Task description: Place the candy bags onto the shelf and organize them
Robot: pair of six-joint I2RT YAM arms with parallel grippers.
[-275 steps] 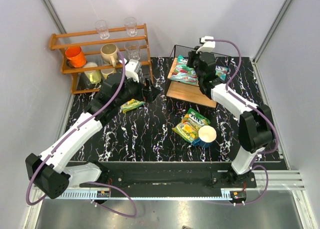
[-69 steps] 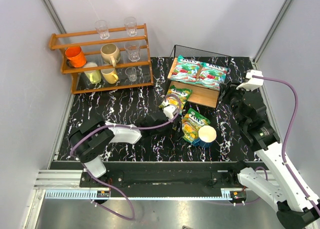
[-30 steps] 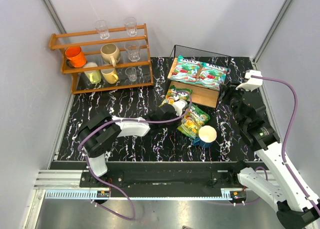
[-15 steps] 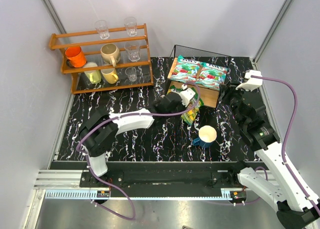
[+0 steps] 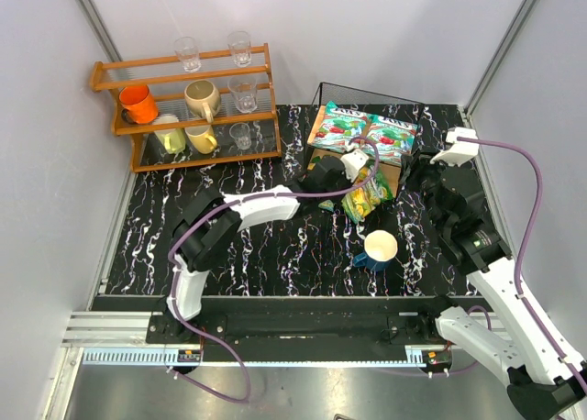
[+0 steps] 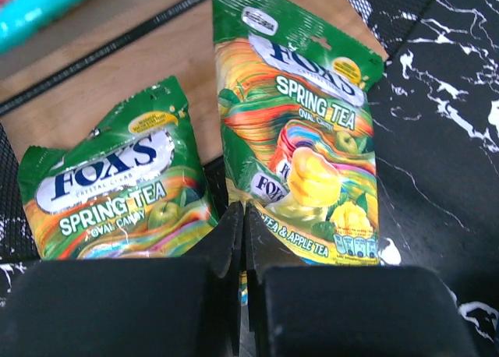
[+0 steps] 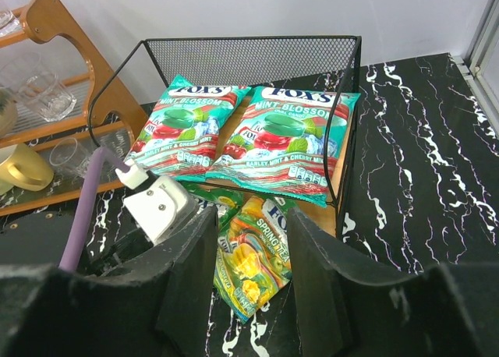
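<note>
The robot's left gripper should swing the held bag toward the other bag and then push it onto the lower board (image 5: pixel 390 175), because the held bag slants with its bottom over the tabletop.
Two teal candy bags (image 5: pixel 344 127) (image 5: pixel 390 136) lie side by side on the top board of the shelf (image 5: pixel 367 94). In the left wrist view one yellow-green bag (image 6: pixel 117 185) lies on the lower board (image 6: pixel 156 68). A second yellow-green bag (image 6: pixel 304 146) has its top end over that board and its bottom over the black tabletop. My left gripper (image 6: pixel 243 217) is shut on this bag's lower edge (image 5: pixel 367 198). My right gripper (image 7: pixel 251 215) is open, apart from the shelf on its left, looking down on the held bag (image 7: pixel 257 256) and the teal bags (image 7: pixel 183 127).
A white-and-blue cup (image 5: pixel 379 248) stands on the marbled tabletop just in front of the held bag. An orange-brown rack (image 5: pixel 183 108) with mugs and glasses stands at the back left. Grey walls close in both sides.
My left gripper has carried the yellow-green bag back and to the right, from beside the cup to the shelf's lower board. The right arm has moved away from the shelf.
</note>
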